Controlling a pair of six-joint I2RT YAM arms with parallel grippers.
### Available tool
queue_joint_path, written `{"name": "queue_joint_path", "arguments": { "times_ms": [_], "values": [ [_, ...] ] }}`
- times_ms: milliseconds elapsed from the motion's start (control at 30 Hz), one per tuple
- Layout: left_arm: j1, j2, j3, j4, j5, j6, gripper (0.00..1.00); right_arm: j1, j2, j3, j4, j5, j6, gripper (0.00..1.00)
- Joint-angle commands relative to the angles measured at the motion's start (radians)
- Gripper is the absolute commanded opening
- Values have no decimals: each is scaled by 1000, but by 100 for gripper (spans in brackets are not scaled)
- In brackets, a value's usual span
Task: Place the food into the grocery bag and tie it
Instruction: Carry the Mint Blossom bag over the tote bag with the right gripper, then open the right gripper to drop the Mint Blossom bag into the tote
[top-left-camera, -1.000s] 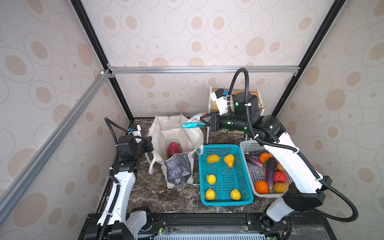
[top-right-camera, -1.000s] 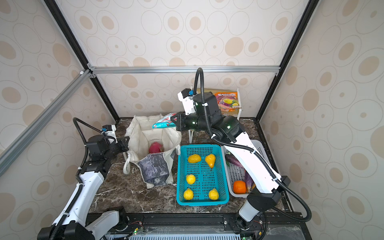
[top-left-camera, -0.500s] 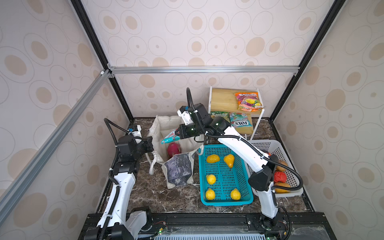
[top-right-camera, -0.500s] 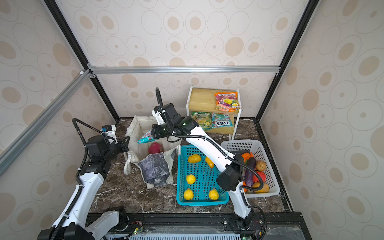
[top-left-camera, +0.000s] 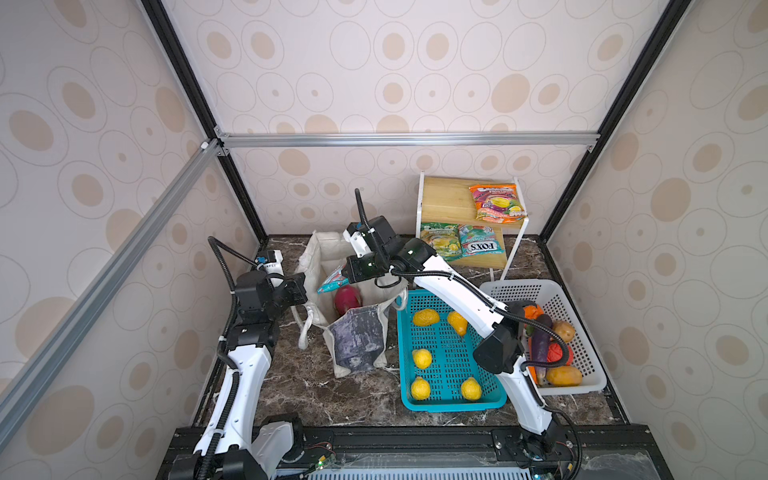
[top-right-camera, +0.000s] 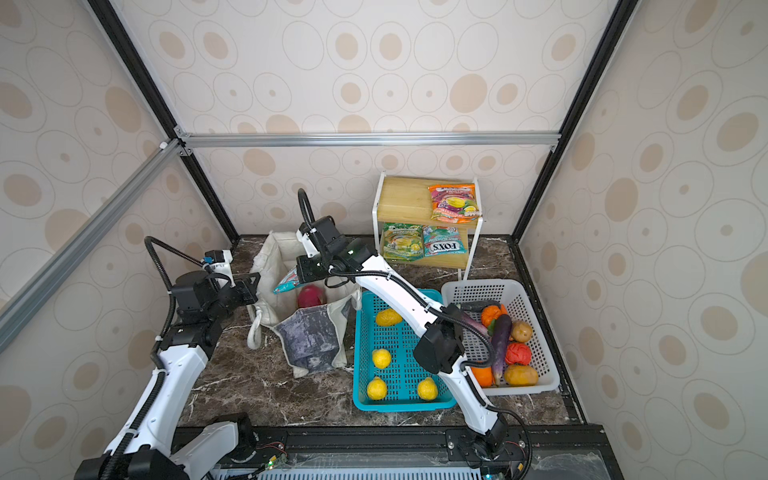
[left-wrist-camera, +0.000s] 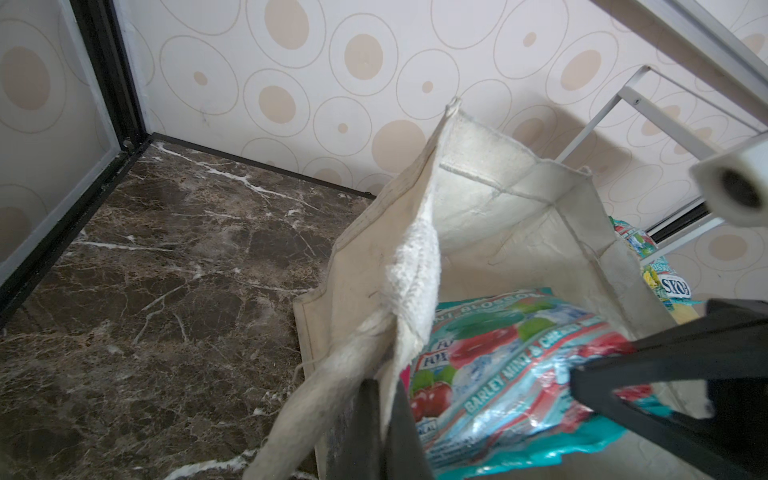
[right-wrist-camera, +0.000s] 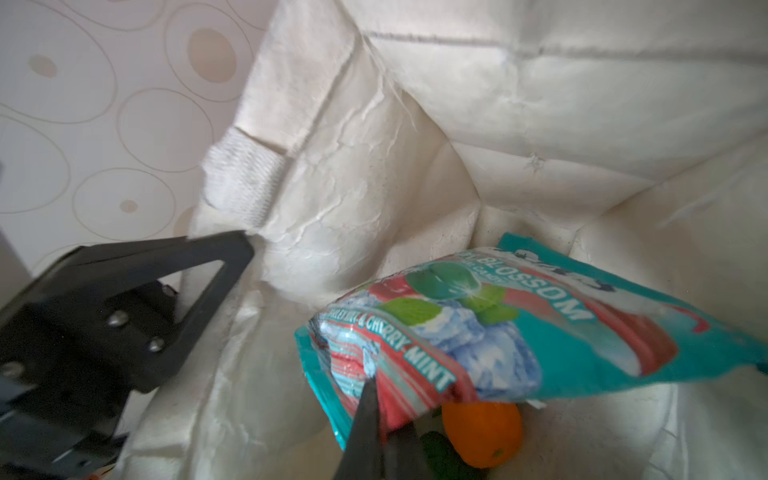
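Observation:
The teal packet (top-left-camera: 333, 279) is hanging within the grocery bag's opening, so my right gripper should keep lowering it until it gets to the dragon fruit (top-left-camera: 347, 301), then let it go.
The off-white grocery bag (top-left-camera: 357, 336) stands open on the marble floor, a pink dragon fruit (top-left-camera: 346, 301) showing inside it. My left gripper (top-left-camera: 304, 291) is shut on the bag's left rim by a strap handle (left-wrist-camera: 332, 374), holding that side up. My right gripper (top-left-camera: 344, 275) is shut on a glossy teal packet (top-left-camera: 332, 285), which hangs tilted in the bag's mouth. In the right wrist view the packet (right-wrist-camera: 519, 332) lies over an orange (right-wrist-camera: 482, 432) and a dark green fruit (right-wrist-camera: 440, 457) at the bag's bottom. The left gripper's finger (right-wrist-camera: 224, 266) pinches the rim there.
A teal basket (top-left-camera: 453, 405) of yellow fruit sits right of the bag. Beyond it is a white basket (top-left-camera: 575, 388) with an eggplant (top-left-camera: 540, 340) and other produce. A wooden shelf (top-left-camera: 444, 199) with more packets stands at the back.
My right arm has swung from the shelf over to the bag with the teal packet and lowered it into the bag's mouth. The left gripper has kept its hold on the rim.

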Motion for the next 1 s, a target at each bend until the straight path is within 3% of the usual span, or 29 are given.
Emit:
{"name": "queue_joint_path", "arguments": {
  "times_ms": [0, 500, 600, 733, 967],
  "values": [
    [5, -9, 5, 52, 34, -8, 0, 4, 22, 38, 43, 5, -29, 0],
    [6, -13, 2, 54, 27, 7, 0, 3, 53, 1, 139, 130, -119, 0],
    [5, -9, 4, 50, 28, 5, 0, 5, 82, 27, 107, 191, -119, 0],
    [5, -3, 2, 56, 37, -2, 0, 12, 100, 9, 23, 369, -101, 0],
    [5, 1, 2, 54, 29, -2, 0, 12, 86, -78, -10, 374, -150, 1]
  ]
}}
